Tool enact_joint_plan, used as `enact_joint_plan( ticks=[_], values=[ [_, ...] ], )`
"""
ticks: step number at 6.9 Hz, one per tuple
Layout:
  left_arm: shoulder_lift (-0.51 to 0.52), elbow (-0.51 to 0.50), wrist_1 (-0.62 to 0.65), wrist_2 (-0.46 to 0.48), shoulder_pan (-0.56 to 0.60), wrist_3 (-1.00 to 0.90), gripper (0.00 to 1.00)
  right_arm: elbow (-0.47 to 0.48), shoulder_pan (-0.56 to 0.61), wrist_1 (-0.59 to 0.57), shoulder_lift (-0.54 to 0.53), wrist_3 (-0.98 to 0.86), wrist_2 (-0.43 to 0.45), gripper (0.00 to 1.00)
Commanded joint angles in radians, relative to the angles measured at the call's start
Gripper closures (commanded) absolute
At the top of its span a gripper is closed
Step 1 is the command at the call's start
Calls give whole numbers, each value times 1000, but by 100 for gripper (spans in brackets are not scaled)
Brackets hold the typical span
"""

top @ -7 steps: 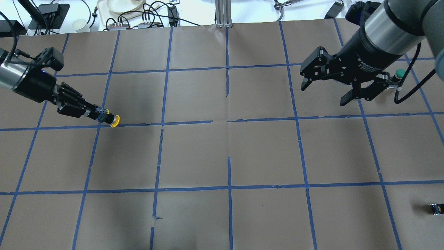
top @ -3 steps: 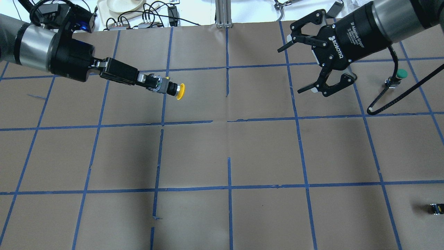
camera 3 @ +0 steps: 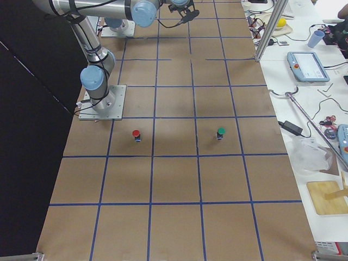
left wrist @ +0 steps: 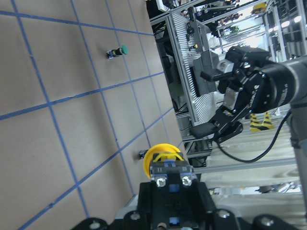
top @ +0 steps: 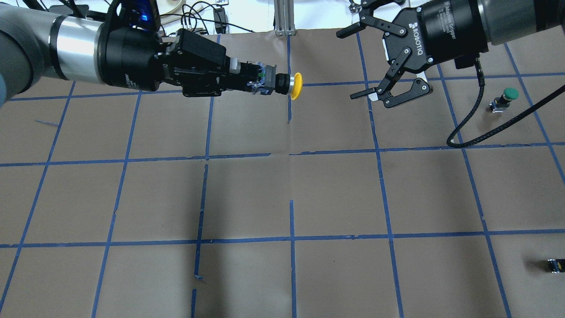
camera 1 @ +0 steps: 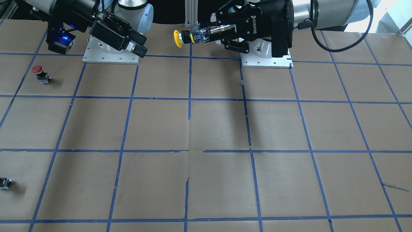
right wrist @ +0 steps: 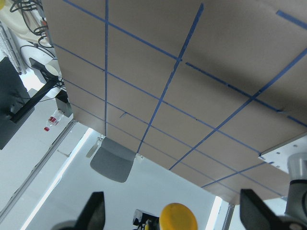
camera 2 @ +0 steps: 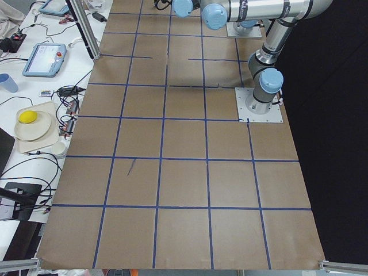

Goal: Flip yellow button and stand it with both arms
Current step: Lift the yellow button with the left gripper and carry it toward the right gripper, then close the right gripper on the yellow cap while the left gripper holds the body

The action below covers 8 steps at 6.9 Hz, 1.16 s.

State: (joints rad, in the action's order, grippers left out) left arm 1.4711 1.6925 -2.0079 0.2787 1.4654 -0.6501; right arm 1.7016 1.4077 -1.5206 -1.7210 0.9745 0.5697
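The yellow button (camera 1: 191, 36) should stay upright, cap on top, when I put it down like the red-capped button (camera 1: 41, 74), which stands steady on its blocky body.
The yellow button (top: 295, 85) is held in the air, lying sideways, over the far middle of the table. My left gripper (top: 255, 81) is shut on its black-and-silver body, with the yellow cap pointing at my right gripper. My right gripper (top: 349, 65) is open and empty, a short gap to the right of the cap, with its jaws facing it. In the front-facing view the button (camera 1: 177, 38) sticks out of the left gripper (camera 1: 206, 33). In the right wrist view the cap (right wrist: 178, 218) sits between the spread fingers (right wrist: 94, 211). The left wrist view shows the cap (left wrist: 163, 154) and the right gripper (left wrist: 201, 103) beyond it.
A green-capped button (top: 507, 95) stands at the far right. A red-capped button (camera 1: 38, 72) stands near the right arm's base. A tiny black-and-yellow part (top: 555, 265) lies near the right edge. Brown paper with blue tape lines (top: 291, 198) covers the table.
My left gripper has raised the yellow button higher and carried it right, to the far middle. My right gripper has swung left and turned its open jaws toward the cap.
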Motion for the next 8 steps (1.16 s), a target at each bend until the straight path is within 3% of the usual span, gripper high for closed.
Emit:
enact_joint_plan(
  ticks=[1,4,8],
  values=[
    [0,7,-2,-110,26,87,98,4,1,14,-28,53,-45,1],
    [-8,13,0,-156,27,93,98,9,4,13,-48,156,-105,1],
    [-11,13,5,-154,27,93,98,33,43,14,-78,199,-108,1]
  ],
)
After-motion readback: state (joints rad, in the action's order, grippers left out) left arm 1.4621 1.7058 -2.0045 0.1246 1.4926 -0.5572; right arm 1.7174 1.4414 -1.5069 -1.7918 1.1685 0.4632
